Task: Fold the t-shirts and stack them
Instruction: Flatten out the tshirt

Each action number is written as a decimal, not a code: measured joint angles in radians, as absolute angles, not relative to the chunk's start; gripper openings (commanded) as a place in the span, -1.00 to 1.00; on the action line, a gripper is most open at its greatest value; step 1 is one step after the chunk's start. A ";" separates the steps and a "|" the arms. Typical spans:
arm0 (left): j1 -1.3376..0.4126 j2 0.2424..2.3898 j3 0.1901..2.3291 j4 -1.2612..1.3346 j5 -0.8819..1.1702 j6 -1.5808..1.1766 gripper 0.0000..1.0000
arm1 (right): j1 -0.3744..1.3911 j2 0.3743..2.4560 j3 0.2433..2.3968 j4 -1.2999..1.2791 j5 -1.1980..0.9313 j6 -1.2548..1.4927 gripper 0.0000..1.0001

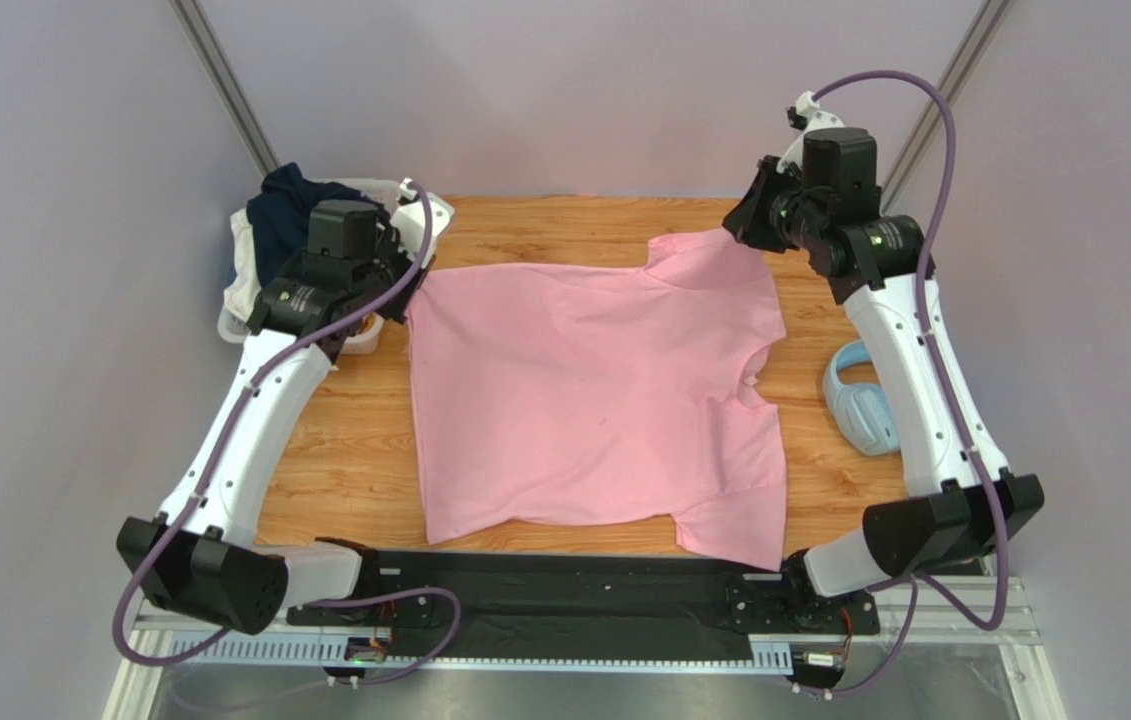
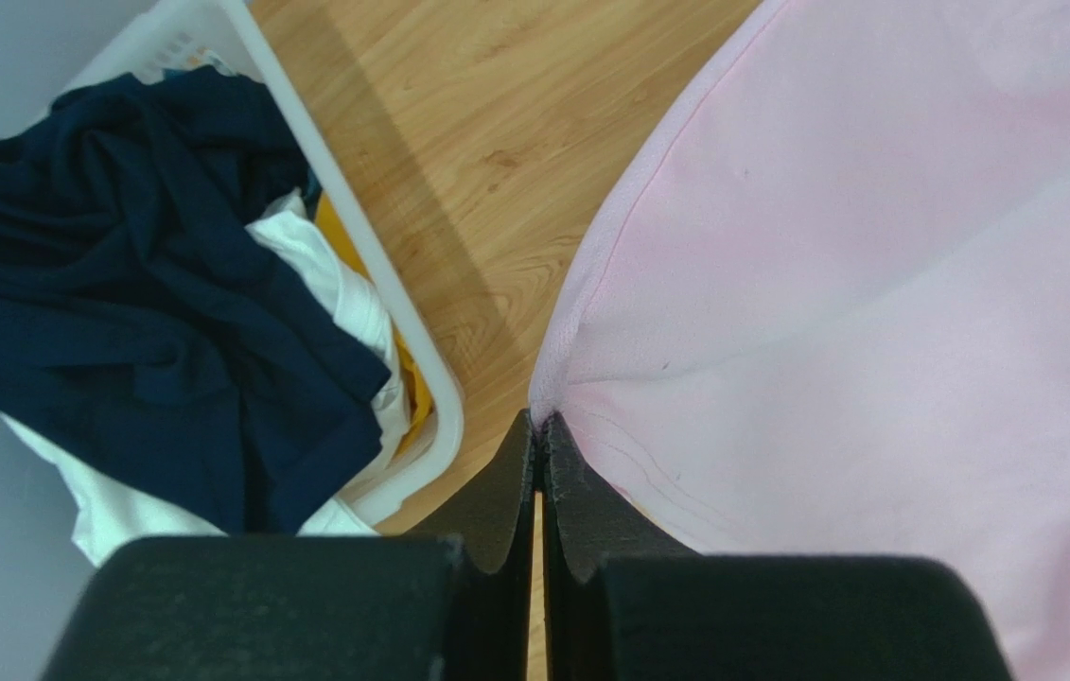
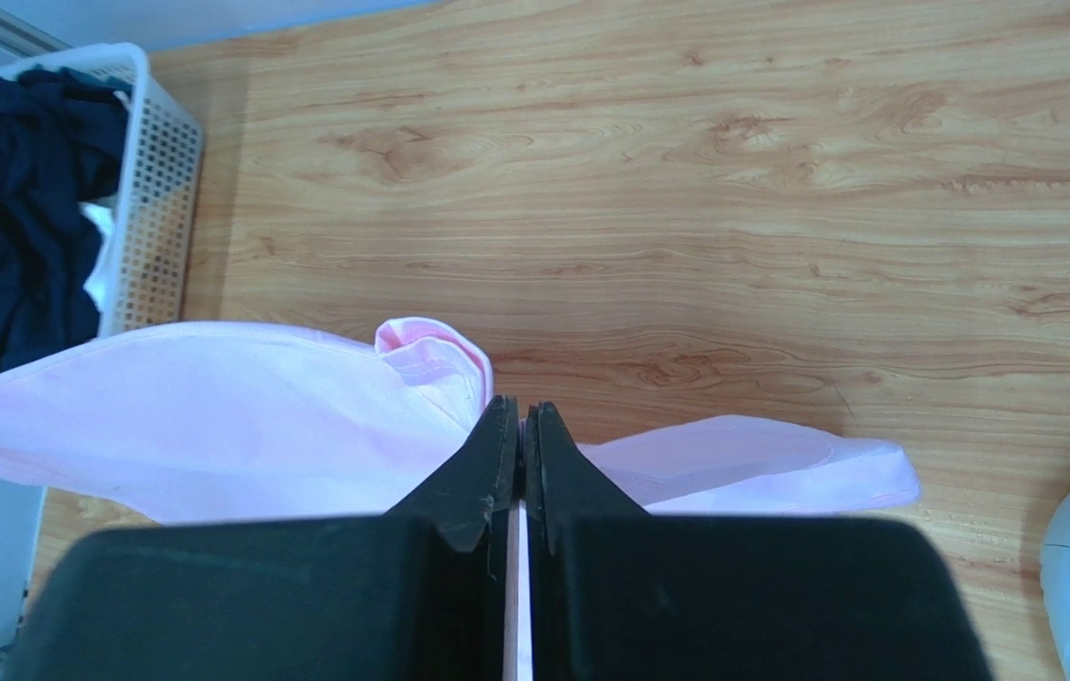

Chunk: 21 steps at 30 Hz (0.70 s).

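Note:
The light pink t-shirt's near sleeve point(image 1: 744, 536) is at the table's near edge, so both of the robot's grippers should raise the far corners point(image 1: 427, 282) and pull the t-shirt farther in before the fold.
The light pink t-shirt point(image 1: 594, 398) is held up, spread between my two grippers above the wooden table. My left gripper point(image 2: 540, 423) is shut on its far left corner, where the cloth puckers into the closed tips. At the far right my right gripper point(image 3: 519, 412) is shut on the raised pink cloth point(image 3: 214, 426) by the sleeve, holding that edge high above the wood. From above, the left gripper point(image 1: 409, 293) and right gripper point(image 1: 744, 225) sit at the shirt's two far corners. The dark navy t-shirt point(image 2: 114, 284) lies crumpled in the basket.
The white plastic basket point(image 2: 413, 355) stands at the table's far left, just beside my left gripper, with white and yellow cloth under the navy shirt. Light blue headphones point(image 1: 857, 398) lie at the right edge next to my right arm. Bare wood point(image 3: 725, 170) shows beyond the shirt.

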State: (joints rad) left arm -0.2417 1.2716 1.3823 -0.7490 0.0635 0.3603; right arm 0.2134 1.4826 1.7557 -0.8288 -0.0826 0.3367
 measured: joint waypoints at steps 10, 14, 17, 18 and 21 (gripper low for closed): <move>-0.242 1.066 1.599 -0.868 0.056 0.325 -1.00 | 0.216 1.111 1.765 -0.856 -0.149 0.348 -1.00; -0.242 0.915 1.702 -0.910 0.071 0.305 -1.00 | 0.216 0.922 1.799 -0.853 -0.172 0.347 -1.00; -0.242 0.827 1.773 -0.938 0.084 0.293 -1.00 | 0.216 0.825 1.867 -0.858 -0.178 0.344 -1.00; -0.242 0.802 1.793 -0.948 0.088 0.292 -1.00 | 0.216 0.810 1.901 -0.860 -0.178 0.343 -1.00; -0.242 0.756 1.814 -0.967 0.089 0.289 -1.00 | 0.216 0.802 1.956 -0.859 -0.177 0.339 -1.00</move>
State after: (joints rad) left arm -0.2417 0.7559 1.8141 -0.9668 0.0891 0.2893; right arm 0.2157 0.8017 1.9560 -0.8593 -0.1768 0.3389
